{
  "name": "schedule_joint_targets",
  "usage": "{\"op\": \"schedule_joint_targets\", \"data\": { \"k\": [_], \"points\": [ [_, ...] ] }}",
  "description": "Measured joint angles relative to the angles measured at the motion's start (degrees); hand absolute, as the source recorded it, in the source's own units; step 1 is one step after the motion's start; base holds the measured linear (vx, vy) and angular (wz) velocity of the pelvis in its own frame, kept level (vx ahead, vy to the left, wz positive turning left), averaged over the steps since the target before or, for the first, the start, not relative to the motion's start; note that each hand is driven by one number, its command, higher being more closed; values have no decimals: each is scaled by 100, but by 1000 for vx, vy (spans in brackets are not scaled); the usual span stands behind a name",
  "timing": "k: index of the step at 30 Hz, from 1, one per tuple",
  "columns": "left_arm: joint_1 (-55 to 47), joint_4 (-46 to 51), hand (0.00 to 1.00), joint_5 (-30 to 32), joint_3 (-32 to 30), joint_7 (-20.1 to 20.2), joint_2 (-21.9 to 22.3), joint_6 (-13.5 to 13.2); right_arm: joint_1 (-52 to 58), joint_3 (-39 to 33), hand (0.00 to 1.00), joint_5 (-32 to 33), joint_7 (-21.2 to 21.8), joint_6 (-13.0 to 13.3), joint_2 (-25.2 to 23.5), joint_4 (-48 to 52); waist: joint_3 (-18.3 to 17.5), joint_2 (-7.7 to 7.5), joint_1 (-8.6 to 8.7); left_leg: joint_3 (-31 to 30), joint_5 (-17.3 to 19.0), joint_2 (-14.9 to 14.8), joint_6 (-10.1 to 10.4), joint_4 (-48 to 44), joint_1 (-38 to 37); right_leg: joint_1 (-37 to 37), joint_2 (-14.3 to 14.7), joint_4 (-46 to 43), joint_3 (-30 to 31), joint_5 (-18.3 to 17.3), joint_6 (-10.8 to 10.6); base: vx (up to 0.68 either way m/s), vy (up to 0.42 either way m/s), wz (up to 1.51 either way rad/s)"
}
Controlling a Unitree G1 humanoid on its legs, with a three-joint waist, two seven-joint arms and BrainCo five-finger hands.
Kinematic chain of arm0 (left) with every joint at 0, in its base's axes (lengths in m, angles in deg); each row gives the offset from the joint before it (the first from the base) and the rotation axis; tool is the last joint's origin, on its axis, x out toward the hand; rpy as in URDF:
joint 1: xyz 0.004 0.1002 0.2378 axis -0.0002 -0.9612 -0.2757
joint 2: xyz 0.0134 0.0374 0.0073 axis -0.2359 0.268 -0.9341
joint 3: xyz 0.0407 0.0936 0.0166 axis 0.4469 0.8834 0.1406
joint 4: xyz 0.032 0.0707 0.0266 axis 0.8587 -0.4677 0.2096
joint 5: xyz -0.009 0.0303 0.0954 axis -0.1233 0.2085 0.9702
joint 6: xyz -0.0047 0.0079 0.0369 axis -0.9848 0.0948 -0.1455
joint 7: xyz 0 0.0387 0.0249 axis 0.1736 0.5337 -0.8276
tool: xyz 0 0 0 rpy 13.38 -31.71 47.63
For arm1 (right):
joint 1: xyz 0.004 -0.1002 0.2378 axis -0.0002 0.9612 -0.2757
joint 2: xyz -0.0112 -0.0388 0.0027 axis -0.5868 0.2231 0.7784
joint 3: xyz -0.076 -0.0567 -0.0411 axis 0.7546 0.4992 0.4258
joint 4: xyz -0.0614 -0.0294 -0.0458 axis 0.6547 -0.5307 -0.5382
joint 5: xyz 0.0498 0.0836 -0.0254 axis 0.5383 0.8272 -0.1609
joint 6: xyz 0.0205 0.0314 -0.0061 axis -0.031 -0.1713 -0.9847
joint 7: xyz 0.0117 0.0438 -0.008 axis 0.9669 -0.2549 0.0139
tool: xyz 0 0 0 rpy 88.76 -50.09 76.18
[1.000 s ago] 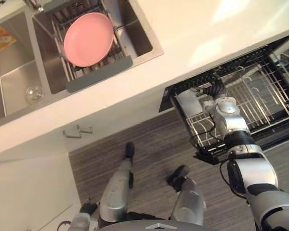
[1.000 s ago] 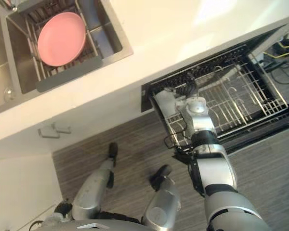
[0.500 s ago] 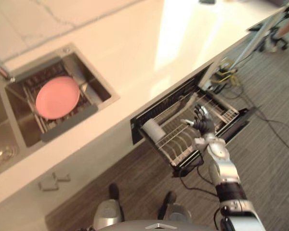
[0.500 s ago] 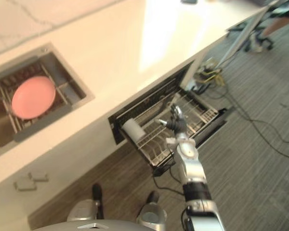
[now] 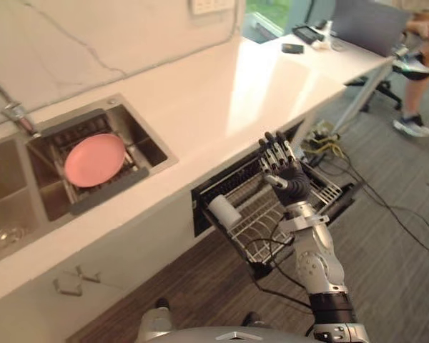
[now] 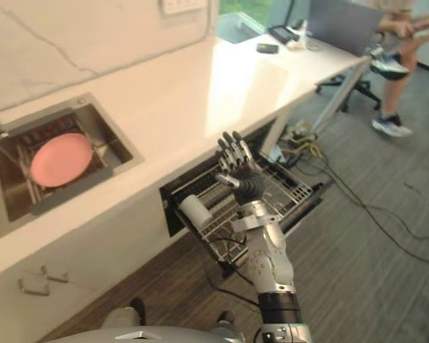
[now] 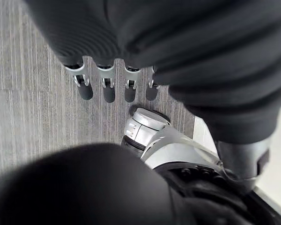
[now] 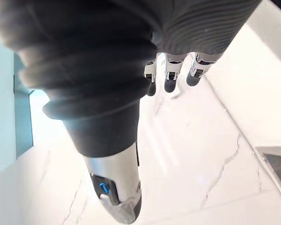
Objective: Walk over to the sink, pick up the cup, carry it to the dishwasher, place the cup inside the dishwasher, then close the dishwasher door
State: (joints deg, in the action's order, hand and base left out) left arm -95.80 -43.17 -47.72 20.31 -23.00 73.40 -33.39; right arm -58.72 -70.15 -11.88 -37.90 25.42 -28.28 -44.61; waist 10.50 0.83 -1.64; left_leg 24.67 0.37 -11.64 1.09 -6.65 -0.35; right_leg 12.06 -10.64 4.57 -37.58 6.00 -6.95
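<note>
My gripper will uncover an empty drainer under the plate when it lifts the plate, because only drainer bars (image 5: 131,158) show around the pink plate's rim (image 5: 95,161).
The white cup (image 5: 224,211) lies on its side at the left end of the pulled-out dishwasher rack (image 5: 261,236), under the counter edge. My right hand (image 5: 281,169) is raised above the rack's middle, palm forward, open, fingers straight and spread, holding nothing; its fingers (image 8: 171,77) point at the marble wall in the right wrist view. It is apart from the cup, up and to its right. In the left wrist view my left hand (image 7: 107,84) hangs over the floor, open and empty.
The sink (image 5: 146,146) at the left holds a pink plate (image 5: 94,159) in a drainer. The white counter (image 5: 222,93) runs to a desk at the far right, where a person (image 5: 418,71) sits. Cables (image 5: 365,193) lie on the floor beyond the dishwasher.
The camera has tilted up and the whole view shifted. My right hand has risen from the rack to above it with fingers spread. The cup stays in the rack.
</note>
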Motion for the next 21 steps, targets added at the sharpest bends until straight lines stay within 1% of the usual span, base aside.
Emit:
{"op": "schedule_joint_targets", "data": {
  "k": [1,2,3,4,5,6,7,9,10,11,12,13,14,15,16,17,18,19,20,21],
  "points": [
    [-52,-8,0,14,-1,-31,-7,-106,-1,-21,0,-5,-120,62,38,15,-21,2,56,445,36,-98,-61,-57,-21,83,-28,0,-221,-5,-14,49,65,175],
    [-85,-6,0,50,-16,-87,-3,-257,-14,-145,0,-6,-327,244,153,37,-51,40,135,1048,32,-249,-69,-177,-28,202,-114,1,-644,-16,-79,47,86,143],
    [-85,-3,0,127,-19,-95,12,-301,-23,-237,0,-4,-433,334,212,40,-70,72,140,1208,10,-292,-73,-238,-28,221,-162,-10,-770,-20,-119,30,176,143],
    [-91,24,0,269,-34,-74,108,-354,-128,-343,0,-3,-620,512,345,40,-95,224,86,1292,-204,-274,-1,-244,35,209,-247,-106,-893,-61,-197,-17,221,65],
    [-149,78,0,373,-59,-32,211,-342,-288,-360,0,-1,-707,632,356,40,-58,237,-19,1255,-260,-171,1,-244,46,154,-380,-146,-839,-68,-209,-19,228,28],
    [-191,93,0,393,-87,1,245,-323,-354,-340,0,3,-756,685,350,46,-59,244,-32,1202,-238,-106,30,-249,44,153,-425,-139,-819,-59,-252,-12,239,-15],
    [-249,150,0,413,-186,45,297,-314,-467,-316,0,11,-833,770,353,48,-75,266,-26,1136,-183,6,10,-212,24,154,-519,-137,-760,-24,-294,-1,179,-14],
    [-230,184,0,454,-235,184,305,-357,-656,-298,0,133,-1029,793,354,50,-103,194,26,1134,-205,228,-40,1,-9,47,-673,-173,-678,5,-329,6,181,-12],
    [-163,185,0,479,-231,260,310,-401,-731,-307,0,162,-1112,793,343,51,-98,151,42,1138,-321,369,-68,230,-66,-8,-758,-225,-665,28,-348,9,167,-5],
    [-110,204,0,544,-220,365,282,-556,-783,-330,0,165,-1234,792,308,53,-77,106,82,1134,-517,569,-120,610,-217,-21,-868,-320,-672,49,-383,10,174,1],
    [-93,227,0,614,-212,381,282,-643,-779,-356,0,160,-1305,791,280,53,-76,86,91,1128,-622,671,-142,817,-305,-26,-923,-376,-683,43,-392,-6,172,11],
    [-58,227,0,722,-203,309,247,-694,-767,-413,0,146,-1430,788,221,54,-64,19,103,1091,-769,839,-202,1164,-405,-63,-1024,-515,-695,5,-430,-8,164,15],
    [-37,234,0,772,-185,312,213,-717,-766,-438,0,117,-1522,788,211,67,-66,16,106,1030,-776,894,-209,1161,-387,-89,-1105,-632,-712,-47,-440,-10,145,29],
    [-11,284,0,872,-101,312,159,-749,-752,-515,0,116,-1632,777,210,98,-42,-54,110,899,-753,1003,-243,1161,-316,-212,-1285,-994,-695,-231,-366,21,126,55],
    [21,353,0,927,-5,310,78,-751,-669,-635,0,112,-1755,768,188,206,-25,-86,118,549,-716,1114,-301,1155,-210,-374,-1374,-1378,-386,-621,-67,9,124,73],
    [27,393,0,929,63,304,30,-751,-609,-736,0,103,-1808,768,159,227,-14,-98,151,305,-682,1155,-356,1142,-135,-458,-1295,-1502,-23,-915,237,13,66,135],
    [32,404,0,931,323,323,-120,-758,-340,-994,0,45,-2021,756,51,372,-10,-154,211,-262,-622,1232,-441,1127,-148,-535,-929,-1612,903,-1465,774,17,2,138],
    [27,415,0,932,404,366,-201,-775,-224,-1105,0,9,-2067,759,11,466,-17,-188,219,-415,-611,1295,-457,1128,-160,-499,-823,-1624,1232,-1563,820,73,-33,159],
    [15,453,0,1017,508,500,-312,-798,-131,-1183,0,-1,-2143,752,11,531,-4,-376,209,-551,-634,1388,-528,1137,-182,-481,-758,-1732,1641,-1571,840,118,-33,96],
    [23,504,0,1045,520,581,-325,-823,-156,-1160,0,9,-2120,721,10,529,-5,-438,129,-675,-655,1369,-590,1125,-192,-581,-703,-2003,1902,-1487,759,115,-21,70]
  ]
}}
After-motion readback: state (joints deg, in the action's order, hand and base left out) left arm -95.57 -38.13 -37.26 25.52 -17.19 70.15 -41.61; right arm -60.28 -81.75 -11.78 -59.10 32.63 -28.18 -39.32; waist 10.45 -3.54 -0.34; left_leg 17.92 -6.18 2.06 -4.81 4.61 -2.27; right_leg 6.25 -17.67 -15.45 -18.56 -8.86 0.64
